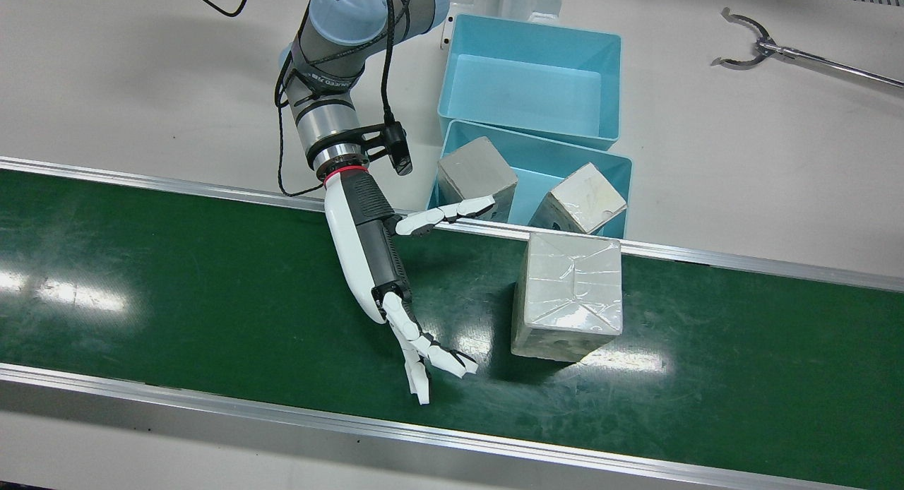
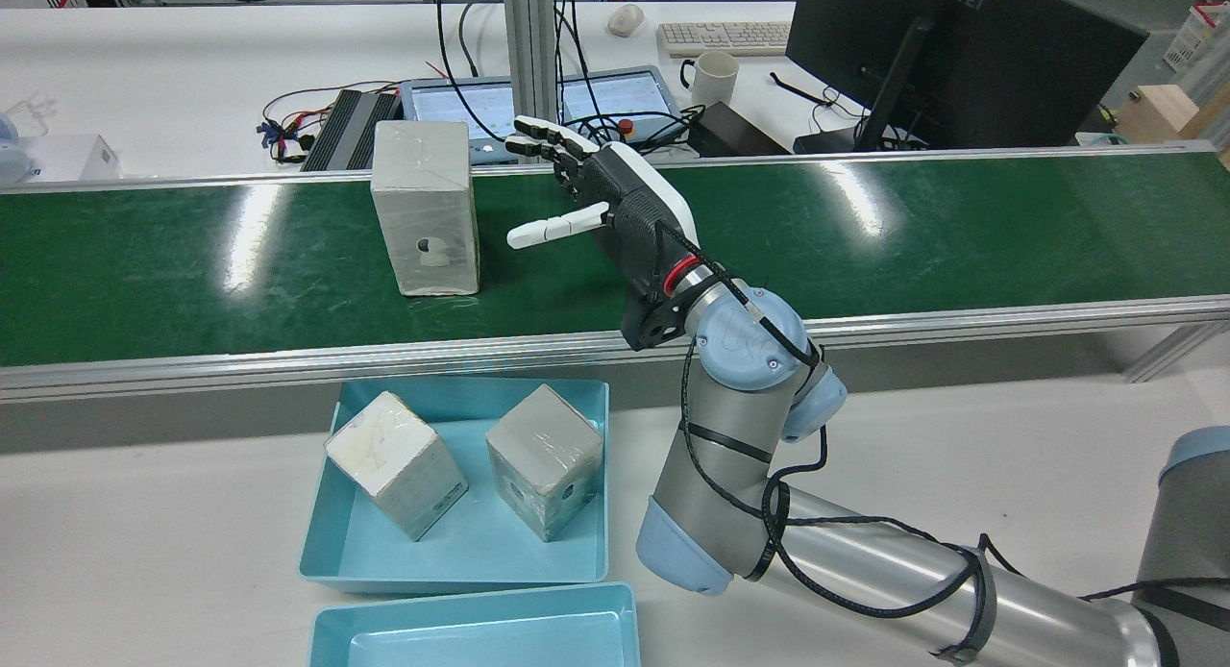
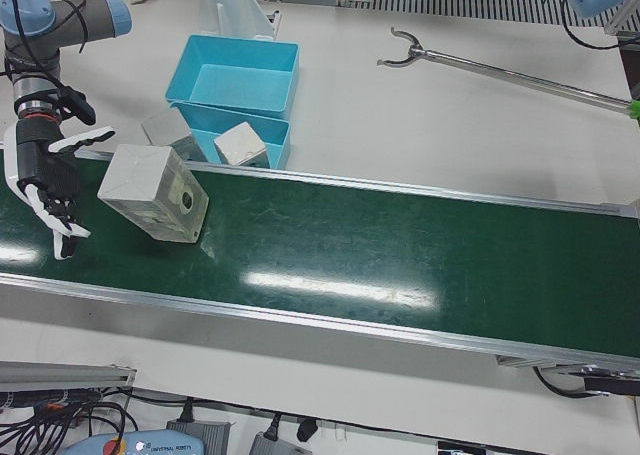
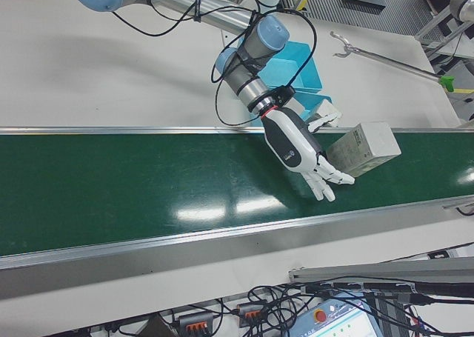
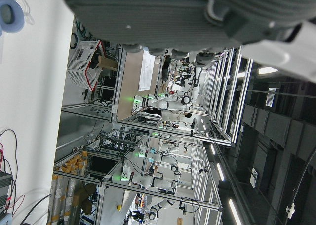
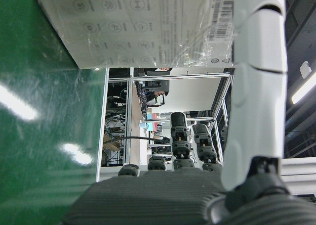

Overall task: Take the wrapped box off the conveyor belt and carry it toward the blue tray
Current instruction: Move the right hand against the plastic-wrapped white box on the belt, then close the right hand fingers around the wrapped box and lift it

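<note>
The wrapped box stands on the conveyor belt, facing the robot's palm, so it should ride into the robot's right hand when that hand is held open.
The wrapped box stands upright on the green conveyor belt, close to the rail by the trays; it also shows as the box. My right hand hovers over the belt beside it, open, palm toward the box, with a gap between them. The right hand view shows the box ahead of the fingers. The blue tray behind the rail holds two wrapped boxes. Only the edge of my left hand shows in its own view.
An empty second blue tray sits behind the first. A long metal grabber tool lies on the white table at the view's right. Aluminium rails border both sides of the belt. A monitor and cables stand beyond the belt.
</note>
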Robot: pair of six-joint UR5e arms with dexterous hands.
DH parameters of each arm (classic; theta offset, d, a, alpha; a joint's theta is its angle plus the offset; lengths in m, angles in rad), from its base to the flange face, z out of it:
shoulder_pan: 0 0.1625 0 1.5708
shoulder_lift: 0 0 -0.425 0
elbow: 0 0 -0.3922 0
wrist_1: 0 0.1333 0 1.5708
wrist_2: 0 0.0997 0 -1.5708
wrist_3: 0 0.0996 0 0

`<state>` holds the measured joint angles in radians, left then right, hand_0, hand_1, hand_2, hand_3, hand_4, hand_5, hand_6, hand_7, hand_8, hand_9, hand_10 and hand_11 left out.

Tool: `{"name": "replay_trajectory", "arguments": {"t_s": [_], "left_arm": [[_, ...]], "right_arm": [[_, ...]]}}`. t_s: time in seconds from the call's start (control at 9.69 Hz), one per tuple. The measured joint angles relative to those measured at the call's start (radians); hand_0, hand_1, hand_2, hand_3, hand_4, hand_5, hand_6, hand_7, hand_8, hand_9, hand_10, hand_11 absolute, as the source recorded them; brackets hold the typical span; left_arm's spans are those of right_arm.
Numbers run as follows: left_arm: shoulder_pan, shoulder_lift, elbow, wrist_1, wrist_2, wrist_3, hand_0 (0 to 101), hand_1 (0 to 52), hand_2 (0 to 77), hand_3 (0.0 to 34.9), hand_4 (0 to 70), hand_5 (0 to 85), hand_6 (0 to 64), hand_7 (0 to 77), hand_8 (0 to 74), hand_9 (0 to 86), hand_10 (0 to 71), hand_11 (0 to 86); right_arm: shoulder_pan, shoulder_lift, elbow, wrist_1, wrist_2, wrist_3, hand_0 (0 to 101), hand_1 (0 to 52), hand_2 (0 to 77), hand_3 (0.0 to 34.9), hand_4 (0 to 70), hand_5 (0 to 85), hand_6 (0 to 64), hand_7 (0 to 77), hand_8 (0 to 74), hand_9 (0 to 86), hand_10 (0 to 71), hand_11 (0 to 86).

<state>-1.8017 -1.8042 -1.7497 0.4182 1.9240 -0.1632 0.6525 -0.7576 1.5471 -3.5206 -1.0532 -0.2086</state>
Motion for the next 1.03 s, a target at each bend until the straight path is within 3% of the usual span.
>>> {"name": "replay_trajectory", "arguments": {"t_s": [0.62,0.72,1.03], "left_arm": [[0.000,0.000,0.000,0.000,0.000,0.000,0,0.0,1.1,0.0,0.0,1.1,0.5,0.5,0.5,0.5,0.5,0.5],[0.000,0.000,0.000,0.000,0.000,0.000,0,0.0,1.1,0.0,0.0,1.1,0.5,0.5,1.1,0.5,0.0,0.5],[0.000,0.000,0.000,0.000,0.000,0.000,0,0.0,0.5,0.0,0.0,1.1,0.5,0.5,1.1,0.5,0.5,0.5]], "right_arm": [[-0.003,0.001,-0.001,0.000,-0.001,0.000,48,13.6,6.5,4.2,9.8,14.2,6.5,19.6,0.5,2.7,0.0,1.1],[-0.004,0.001,-0.001,0.000,0.000,0.000,48,14.7,6.5,1.1,10.9,16.4,7.6,22.9,2.2,4.4,0.0,1.1],[-0.003,0.003,0.000,0.000,0.001,0.000,48,14.7,7.1,1.2,10.9,16.4,7.6,22.9,2.2,4.4,0.0,1.1]]}}
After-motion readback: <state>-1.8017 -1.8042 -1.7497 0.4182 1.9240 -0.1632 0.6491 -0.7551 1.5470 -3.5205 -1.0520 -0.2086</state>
